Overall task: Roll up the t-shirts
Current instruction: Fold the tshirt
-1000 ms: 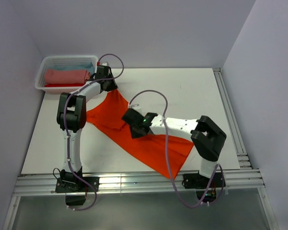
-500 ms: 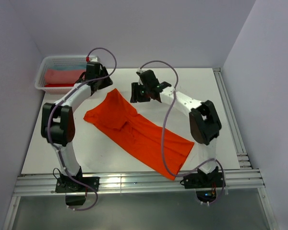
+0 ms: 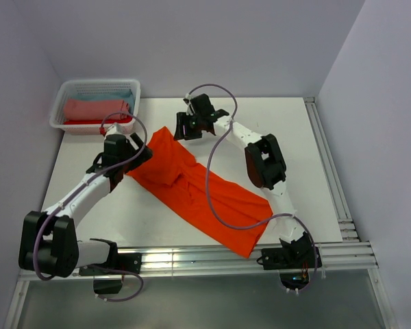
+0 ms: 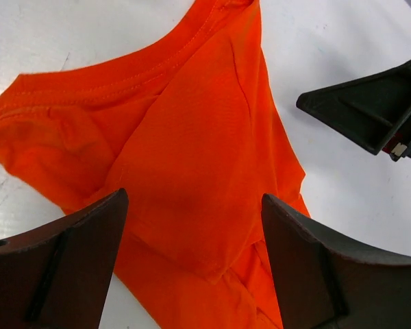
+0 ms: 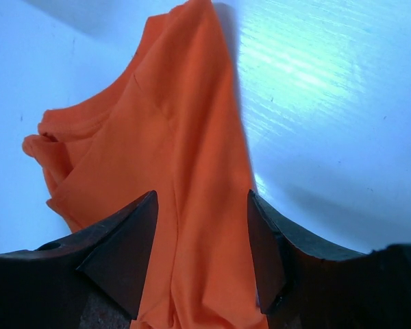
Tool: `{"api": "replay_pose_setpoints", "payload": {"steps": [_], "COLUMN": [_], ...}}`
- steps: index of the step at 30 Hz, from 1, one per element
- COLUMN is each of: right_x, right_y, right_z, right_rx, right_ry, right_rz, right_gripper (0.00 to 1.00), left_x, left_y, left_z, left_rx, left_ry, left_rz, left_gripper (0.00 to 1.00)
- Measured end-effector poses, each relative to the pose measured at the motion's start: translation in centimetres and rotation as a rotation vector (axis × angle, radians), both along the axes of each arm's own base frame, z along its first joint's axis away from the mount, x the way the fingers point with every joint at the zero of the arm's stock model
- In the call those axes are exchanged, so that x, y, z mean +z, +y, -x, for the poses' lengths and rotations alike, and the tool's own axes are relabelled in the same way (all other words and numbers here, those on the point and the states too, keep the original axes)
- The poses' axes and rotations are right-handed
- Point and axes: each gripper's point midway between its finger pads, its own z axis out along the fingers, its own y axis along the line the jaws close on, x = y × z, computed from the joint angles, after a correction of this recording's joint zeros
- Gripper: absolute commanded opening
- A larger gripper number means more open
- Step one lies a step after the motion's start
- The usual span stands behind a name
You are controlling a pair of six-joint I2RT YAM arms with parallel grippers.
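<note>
The orange t-shirt's near long edge (image 3: 138,181) is free across from my right gripper, so my left gripper goes on moving down toward that edge (image 4: 70,205) until its fingers are on both sides of it.
A bright orange t-shirt (image 3: 205,192) lies spread in a long diagonal band across the table, with a small fold near its left end. My left gripper (image 3: 138,154) hovers at that left edge, open, with orange cloth (image 4: 192,137) lying below the gap (image 4: 194,199). At the shirt's far top corner my right gripper (image 3: 181,130) is also open, and the cloth (image 5: 185,123) runs under the gap between its fingertips (image 5: 201,195). Neither holds anything. One dark finger (image 4: 370,110) of the right gripper shows in the left wrist view.
A white lattice basket (image 3: 58,113) stands at the back left, holding a salmon-pink roll (image 3: 96,108), a light blue one (image 3: 120,96) and a red one (image 3: 89,122). Metal rails run along the table's right edge (image 3: 327,171) and front edge (image 3: 192,257).
Both grippers opened and let go of the shirt. The left arm drew back from the basket to the shirt's left edge. The right arm swung from mid-shirt to its far top corner.
</note>
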Motion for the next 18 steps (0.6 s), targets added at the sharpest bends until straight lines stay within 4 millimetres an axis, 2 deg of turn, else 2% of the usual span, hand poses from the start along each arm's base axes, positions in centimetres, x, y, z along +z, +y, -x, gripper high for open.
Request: {"api": "replay_pose_setpoints", "payload": {"steps": [4,11,18], "right_x": [0.0,-1.6,-3.6], "right_y": [0.6,0.8,0.5], "right_z": [-0.5,-0.2,0.5], "right_rx": [-0.006,-0.034,-0.054], "right_ry": [0.017,0.087,0.153], "right_rz": [-0.028,-0.034,-0.014], "right_gripper": [0.62,0.62,0.62], "left_x": [-0.9,-5.6,-6.6], "left_y": [1.0,2.9,2.6], "left_z": [1.2,3.7,4.2], "left_rx": [0.04,0.109,0.097], "left_ry": [-0.001,0.085,0.085], "left_rz": [0.034,0.092,0.131], "left_gripper": [0.83,0.81,0.8]}}
